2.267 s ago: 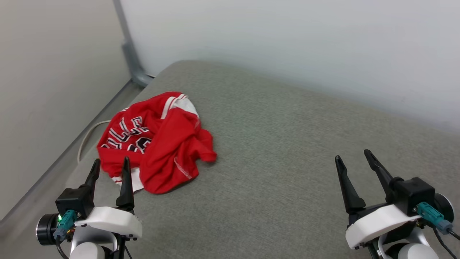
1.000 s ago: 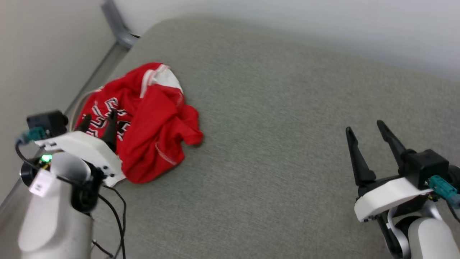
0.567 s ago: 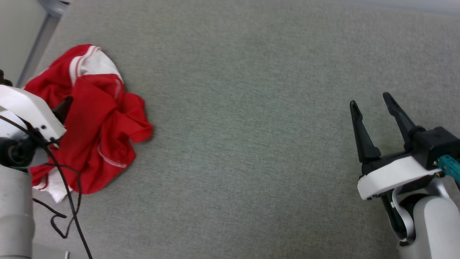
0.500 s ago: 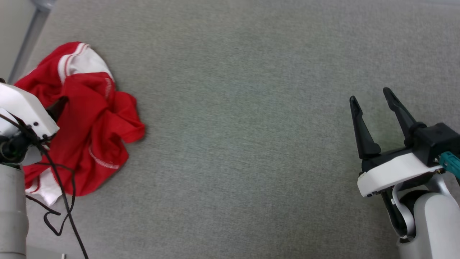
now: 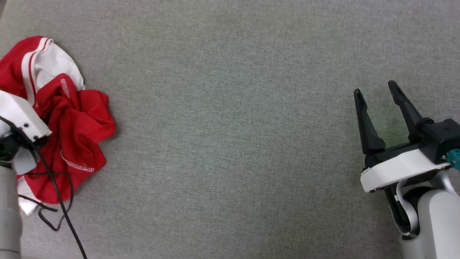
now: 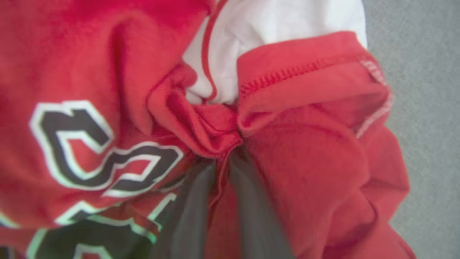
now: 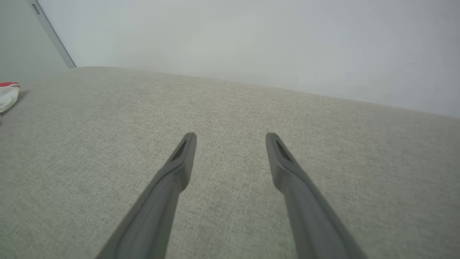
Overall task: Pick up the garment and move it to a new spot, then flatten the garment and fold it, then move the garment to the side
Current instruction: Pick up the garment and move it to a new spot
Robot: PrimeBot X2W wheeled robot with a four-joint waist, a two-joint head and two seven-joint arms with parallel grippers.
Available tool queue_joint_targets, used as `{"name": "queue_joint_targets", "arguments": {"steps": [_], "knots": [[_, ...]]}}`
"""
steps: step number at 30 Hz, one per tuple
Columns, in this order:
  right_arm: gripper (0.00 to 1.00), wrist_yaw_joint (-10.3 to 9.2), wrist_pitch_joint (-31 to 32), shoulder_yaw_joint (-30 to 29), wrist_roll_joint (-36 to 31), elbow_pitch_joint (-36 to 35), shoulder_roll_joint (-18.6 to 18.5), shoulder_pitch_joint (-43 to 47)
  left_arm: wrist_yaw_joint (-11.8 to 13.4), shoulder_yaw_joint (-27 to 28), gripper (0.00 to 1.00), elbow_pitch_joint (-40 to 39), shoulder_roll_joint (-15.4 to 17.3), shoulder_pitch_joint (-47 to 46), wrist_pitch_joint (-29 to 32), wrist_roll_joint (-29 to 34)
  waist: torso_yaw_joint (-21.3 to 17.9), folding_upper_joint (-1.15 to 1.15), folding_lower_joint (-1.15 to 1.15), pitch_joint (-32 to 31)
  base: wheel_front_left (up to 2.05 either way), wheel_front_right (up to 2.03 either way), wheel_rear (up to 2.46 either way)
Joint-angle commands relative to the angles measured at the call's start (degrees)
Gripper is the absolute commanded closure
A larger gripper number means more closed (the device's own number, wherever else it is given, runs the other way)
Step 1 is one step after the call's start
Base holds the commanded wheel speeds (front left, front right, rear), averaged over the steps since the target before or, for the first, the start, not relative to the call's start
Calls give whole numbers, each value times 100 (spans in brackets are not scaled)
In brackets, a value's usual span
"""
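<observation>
The garment lies crumpled in loose, soft folds [image 5: 67,108], so I expect its red body [image 5: 77,144] to hang bunched together when the robot lifts it by the red fold between the left gripper's fingers.
The garment [image 5: 79,122], a red jersey with white sleeves and black white-edged lettering, lies crumpled at the far left of the grey cushion [image 5: 230,144]. My left arm's white wrist housing [image 5: 19,115] sits over its left part, and the fabric hides the fingers there. In the left wrist view my left gripper [image 6: 224,158] has its two dark fingers drawn close together, with a bunched red fold of the garment [image 6: 305,162] pinched between them. My right gripper [image 5: 375,89] hovers open and empty above the cushion at the right; the same right gripper [image 7: 230,136] points toward the back wall.
A black cable [image 5: 54,201] loops from my left arm over the garment's near edge. A pale wall [image 7: 251,43] runs behind the cushion, with a grey post [image 7: 50,32] at its far left. A white sleeve tip [image 7: 7,95] lies far left.
The head camera has tipped down and panned, shifting the whole picture. My left fingers have sunk into the garment and closed on a fold. The right gripper stays open.
</observation>
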Motion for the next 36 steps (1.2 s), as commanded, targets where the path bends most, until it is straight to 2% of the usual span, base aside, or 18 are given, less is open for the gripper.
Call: {"name": "queue_joint_targets", "arguments": {"steps": [1,6,11,15,22,29,36], "knots": [[0,-6,-14,-6,26,20,14,-54,-7,-114,100,112,-199,224,-39,65,24,0,-1,-85,0,0,0],[0,-6,-102,-28,47,150,71,96,42,-140,100,-216,45,208,-1034,422,86,0,-1,-502,0,0,0],[0,-6,-247,-139,99,318,174,315,113,-232,100,-524,-44,333,-2294,795,182,0,-1,-1088,0,0,0],[0,-6,-320,-242,157,438,238,526,46,-304,100,-664,-44,473,-3195,1024,216,0,-1,-1554,0,0,0],[0,-6,-321,-413,216,524,291,879,-10,-532,100,-1005,-321,734,-4359,1296,136,0,-1,-2206,0,0,0],[0,-6,-250,-536,352,456,294,1180,-216,-974,100,-1560,-693,925,-4656,1436,-203,0,-1,-2531,0,0,0],[0,-6,-179,-589,411,327,292,1350,-426,-1553,100,-2189,-1131,1162,-4409,1387,-744,0,-1,-2612,0,0,0]]}}
